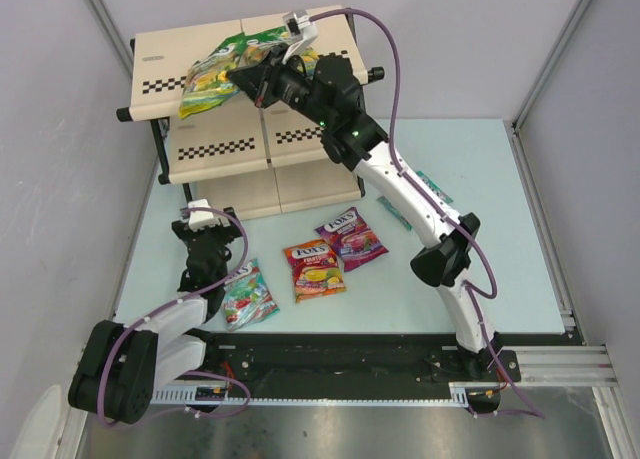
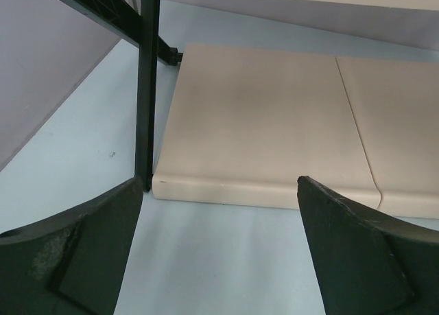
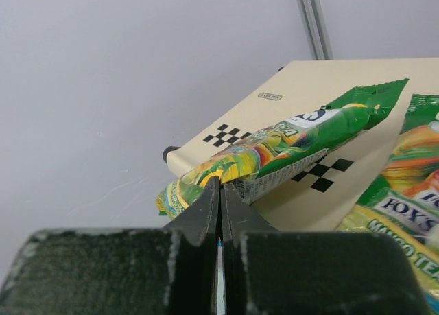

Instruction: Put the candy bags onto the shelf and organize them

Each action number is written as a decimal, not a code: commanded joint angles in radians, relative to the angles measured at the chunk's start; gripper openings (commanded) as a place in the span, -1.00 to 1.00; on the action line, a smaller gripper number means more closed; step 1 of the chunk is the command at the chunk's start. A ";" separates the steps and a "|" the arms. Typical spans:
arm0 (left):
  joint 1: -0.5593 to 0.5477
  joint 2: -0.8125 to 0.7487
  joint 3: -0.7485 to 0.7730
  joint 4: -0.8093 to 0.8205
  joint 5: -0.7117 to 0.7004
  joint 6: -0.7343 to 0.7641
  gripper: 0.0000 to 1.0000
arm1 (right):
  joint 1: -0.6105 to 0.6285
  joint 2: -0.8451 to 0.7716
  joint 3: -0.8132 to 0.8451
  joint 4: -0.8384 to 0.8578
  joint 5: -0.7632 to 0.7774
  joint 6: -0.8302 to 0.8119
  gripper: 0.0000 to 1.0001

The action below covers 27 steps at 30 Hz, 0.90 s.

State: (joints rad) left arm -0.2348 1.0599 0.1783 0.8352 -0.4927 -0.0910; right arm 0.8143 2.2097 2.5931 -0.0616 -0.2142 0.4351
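My right gripper has the held green-yellow bag's far end (image 1: 234, 45) over the shelf's top panel beside the second bag. It should keep going inward and let go at the shelf's checkered front piece (image 1: 178, 83).
The shelf (image 1: 165, 54) stands at the back left. My right gripper (image 1: 243, 79) is over its top tier, shut on the edge of a green-yellow candy bag (image 1: 208, 87), which hangs tilted past the checkered front strip. In the right wrist view the jaws (image 3: 219, 189) pinch that bag (image 3: 274, 147). A second green-yellow bag (image 3: 405, 184) lies on the top panel (image 3: 322, 88). A teal bag (image 1: 247, 295), a red-orange bag (image 1: 313, 269) and a purple-pink bag (image 1: 350, 237) lie on the table. My left gripper (image 1: 200, 241) is open and empty near the bottom tier (image 2: 260, 116).
Another teal bag (image 1: 400, 215) lies partly under the right arm. A black frame leg (image 2: 146, 88) stands just ahead of the left gripper's left finger (image 2: 89, 253). Grey walls close in on the left and behind the shelf.
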 commanded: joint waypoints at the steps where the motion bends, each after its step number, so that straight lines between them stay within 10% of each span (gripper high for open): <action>1: 0.008 0.003 0.007 0.036 0.014 -0.026 0.98 | -0.030 0.004 0.056 0.131 -0.028 0.071 -1.00; 19: 0.012 0.012 0.018 0.027 0.028 -0.026 0.98 | -0.069 0.058 0.093 0.172 -0.053 0.125 -0.94; 24: 0.012 0.009 0.016 0.022 0.029 -0.029 0.98 | -0.076 -0.039 0.015 0.177 -0.047 0.053 0.30; 27: 0.014 0.003 0.015 0.021 0.034 -0.029 0.98 | -0.078 -0.131 -0.034 0.135 0.004 -0.019 0.56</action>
State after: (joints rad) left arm -0.2321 1.0691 0.1783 0.8337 -0.4820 -0.0982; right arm 0.7452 2.2406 2.5832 0.0521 -0.2520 0.5182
